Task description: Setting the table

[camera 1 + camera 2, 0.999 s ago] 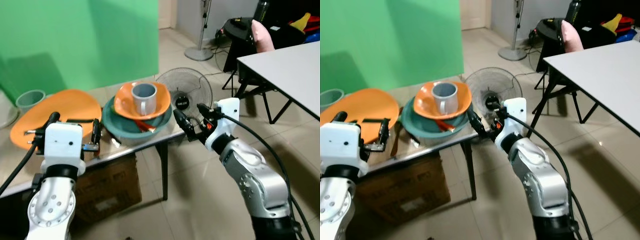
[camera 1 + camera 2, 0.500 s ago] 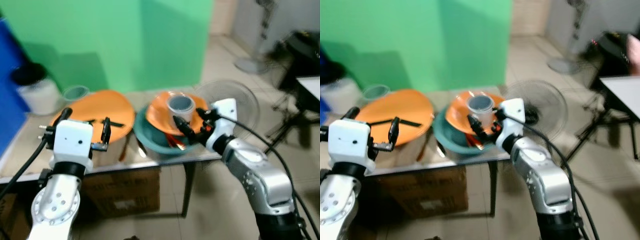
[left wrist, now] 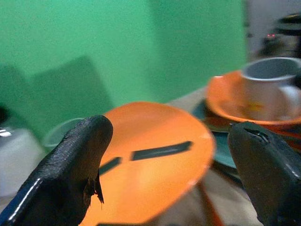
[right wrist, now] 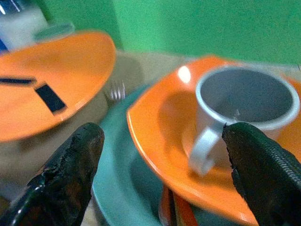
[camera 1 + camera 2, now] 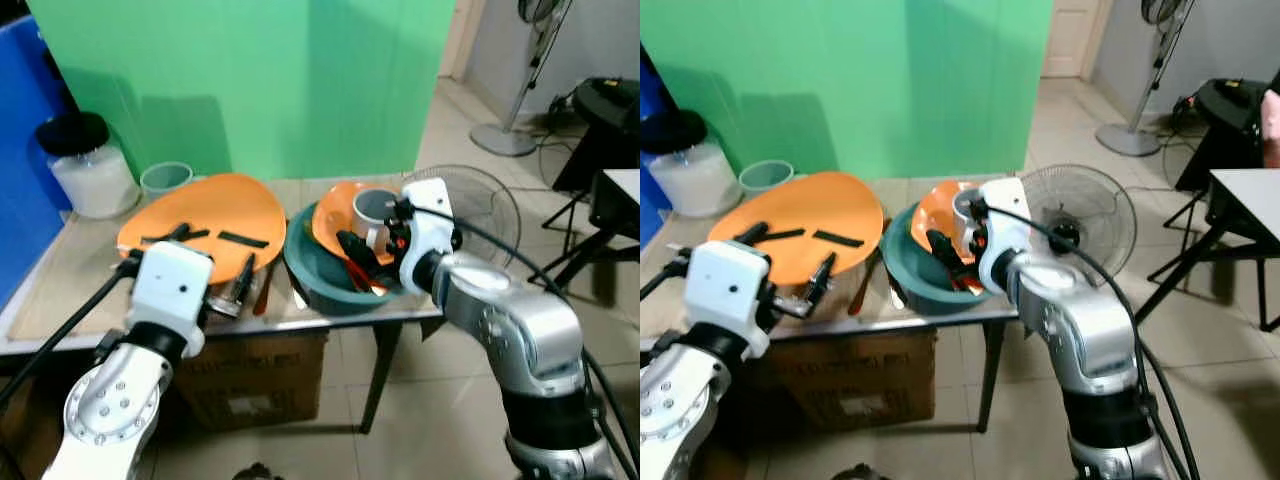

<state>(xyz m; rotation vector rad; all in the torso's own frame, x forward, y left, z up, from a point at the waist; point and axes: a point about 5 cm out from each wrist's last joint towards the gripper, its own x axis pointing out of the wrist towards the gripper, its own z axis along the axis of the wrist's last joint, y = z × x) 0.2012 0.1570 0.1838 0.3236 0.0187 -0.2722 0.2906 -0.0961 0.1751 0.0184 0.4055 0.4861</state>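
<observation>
I see that the mug's handle [image 4: 206, 148] hangs clear of the small orange plate [image 5: 331, 214], so the plate should stay behind in the teal bowl when I pick up the grey mug.
A large orange plate [image 5: 205, 212] with black strips [image 5: 243, 238] on it lies on the tan table [image 5: 60, 270]. To its right, a teal bowl [image 5: 312, 278] holds a small orange plate [image 5: 335, 215] with a grey mug [image 5: 375, 207] on it. Red utensils [image 4: 171, 212] lie under the small plate, and a fork [image 4: 115, 89] rests by the bowl's rim. My left gripper [image 5: 212, 252] is open at the large plate's near edge. My right gripper [image 5: 368, 235] is open over the teal bowl, just short of the mug's handle.
A white jar with a black lid [image 5: 85, 165] and a small clear cup [image 5: 165, 178] stand at the table's back left. A floor fan [image 5: 480, 200] sits just right of the table. A cardboard box [image 5: 260, 385] lies underneath, and a white table [image 5: 620, 185] is at far right.
The camera has swung left, so the whole scene has shifted. My right gripper has come from beyond the table's right edge to over the teal bowl by the mug.
</observation>
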